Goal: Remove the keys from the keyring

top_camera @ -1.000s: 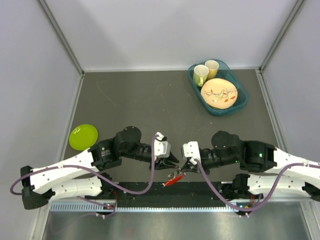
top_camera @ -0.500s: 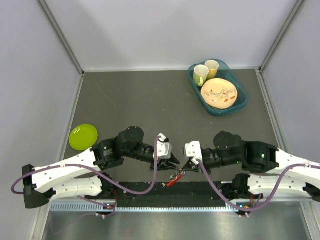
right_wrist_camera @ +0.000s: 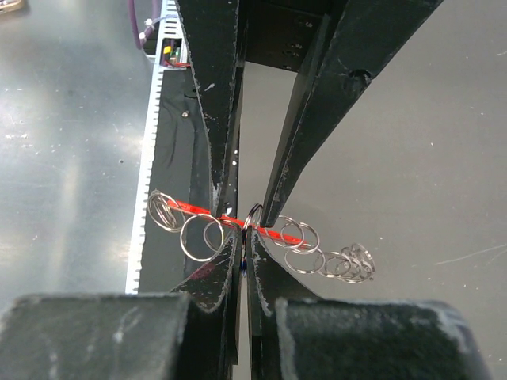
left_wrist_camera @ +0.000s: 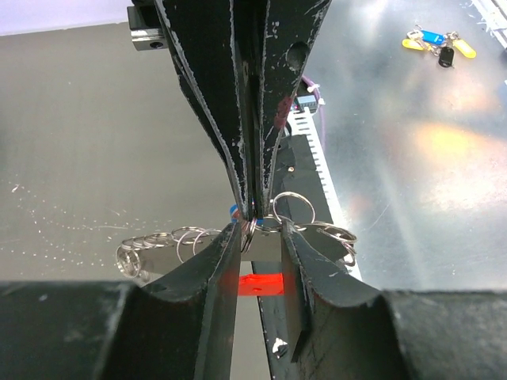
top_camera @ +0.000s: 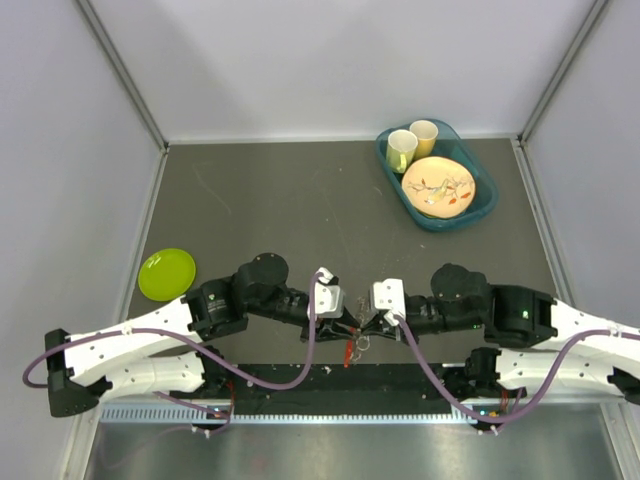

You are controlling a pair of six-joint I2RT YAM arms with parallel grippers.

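Note:
The silver keyring (right_wrist_camera: pixel 253 214) is pinched in my right gripper together with the blue key. My left gripper should take the keyring first, and then my right gripper should regrip the blue key alone.
My right gripper (top_camera: pixel 366 322) is shut on the blue key's head, a sliver of which shows at its tips in the left wrist view (left_wrist_camera: pixel 234 210). The thin silver keyring (right_wrist_camera: pixel 253 215) stands edge-on just above its fingertips (right_wrist_camera: pixel 238 249). My left gripper (top_camera: pixel 347 325) meets it tip to tip, jaws a little apart, with the keyring (left_wrist_camera: pixel 250 229) in the gap beside its left finger (left_wrist_camera: pixel 222 261). The red key (top_camera: pixel 348 351) hangs below both grippers and shows between the left jaws (left_wrist_camera: pixel 260 283). Chains of spare rings (right_wrist_camera: pixel 333 257) trail off both sides.
A green plate (top_camera: pixel 167 273) lies at the left. A teal tray (top_camera: pixel 437 220) with two cups and a patterned plate stands at the back right. A black rail (top_camera: pixel 400 378) runs along the table's front edge under the grippers. Another bunch of tags (left_wrist_camera: pixel 436 43) lies off the table.
Both grippers have barely moved, still almost tip to tip. The red key has swung from a tilt to hanging straight down.

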